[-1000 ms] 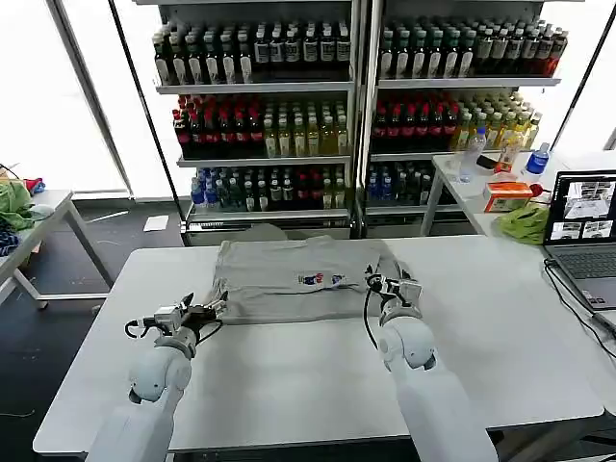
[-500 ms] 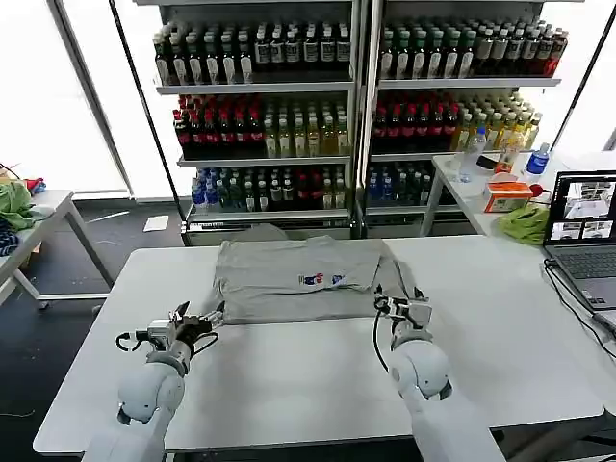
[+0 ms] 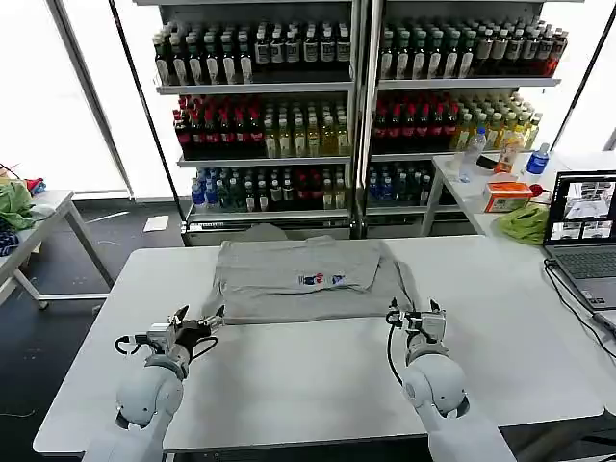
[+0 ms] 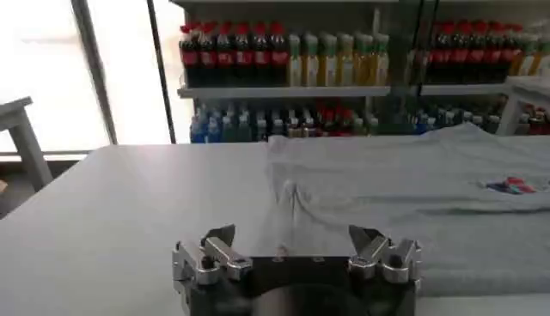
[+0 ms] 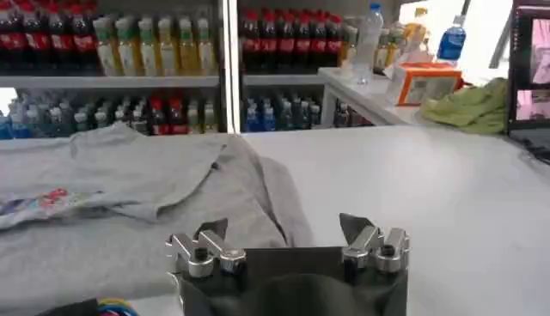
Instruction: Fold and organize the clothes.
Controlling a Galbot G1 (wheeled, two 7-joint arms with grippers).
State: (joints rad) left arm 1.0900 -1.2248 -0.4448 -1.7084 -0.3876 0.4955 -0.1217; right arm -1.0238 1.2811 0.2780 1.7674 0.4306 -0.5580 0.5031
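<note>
The shirt lies flat with clear table in front of its near edge (image 3: 310,320), so the robot should expect the whole shirt (image 3: 303,279) to slide along, still spread out, when the robot pulls the shirt's corners.
One of the clothes, a grey T-shirt (image 3: 298,279) with a small multicolour chest print, lies flat at the far middle of the white table (image 3: 308,375). My left gripper (image 3: 199,319) is open just short of the shirt's near left corner, touching nothing. In the left wrist view the shirt (image 4: 412,197) spreads out beyond the open left gripper (image 4: 292,239). My right gripper (image 3: 414,309) is open near the shirt's near right corner, just off the cloth. The right wrist view has the shirt (image 5: 129,189) and its rumpled sleeve ahead of the open right gripper (image 5: 282,228).
A laptop (image 3: 582,236) sits at the table's right edge. A side table behind it holds a lime-green cloth (image 3: 525,223), an orange box (image 3: 507,195) and bottles. Drink shelves (image 3: 356,106) stand behind. More cloths (image 3: 14,207) lie on a table at far left.
Both grippers have drawn back from the shirt's edges toward the near side of the table. The right one has also moved rightward. The shirt stays flat.
</note>
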